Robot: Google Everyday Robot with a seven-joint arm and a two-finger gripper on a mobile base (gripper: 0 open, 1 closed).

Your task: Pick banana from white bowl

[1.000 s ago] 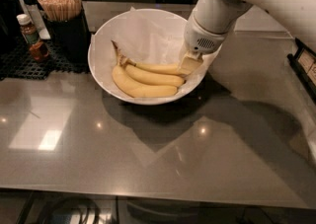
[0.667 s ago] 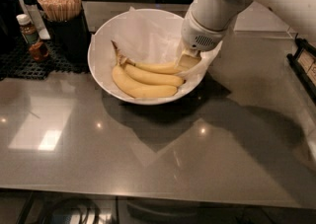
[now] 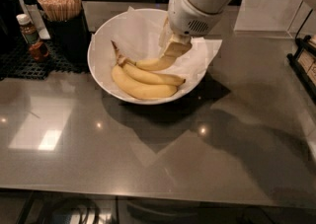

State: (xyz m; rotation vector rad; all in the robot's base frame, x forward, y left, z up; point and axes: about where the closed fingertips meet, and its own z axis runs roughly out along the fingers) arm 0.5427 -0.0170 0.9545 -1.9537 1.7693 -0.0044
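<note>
I should put the banana's tip down and move over the banana's middle [image 3: 151, 65], because my gripper has only the far banana's tip [image 3: 170, 58] while the banana's stem stays in the bunch.
The white bowl [image 3: 104, 45], lined with crinkled white paper [image 3: 210, 50], stands at the back middle of the grey counter. A joined bunch of three yellow bananas lies in it, stems to the left. The banana [image 3: 150, 63] is the far, inner-curve one. Its right end runs up under my gripper. My gripper [image 3: 173, 49] hangs from the white arm over the bowl's middle, right at that banana's right end and touching it. The two fatter bananas [image 3: 143, 87] lie in front of it.
A black holder of wooden sticks [image 3: 60, 3] and a small brown bottle [image 3: 28, 30] stand on a black mat [image 3: 19, 62] left of the bowl. A dark rack [image 3: 303, 62] sits at the right edge. The glossy counter stretches in front.
My gripper has moved left and slightly back, and up, lifting the right end of the inner banana. The bowl has stayed put.
</note>
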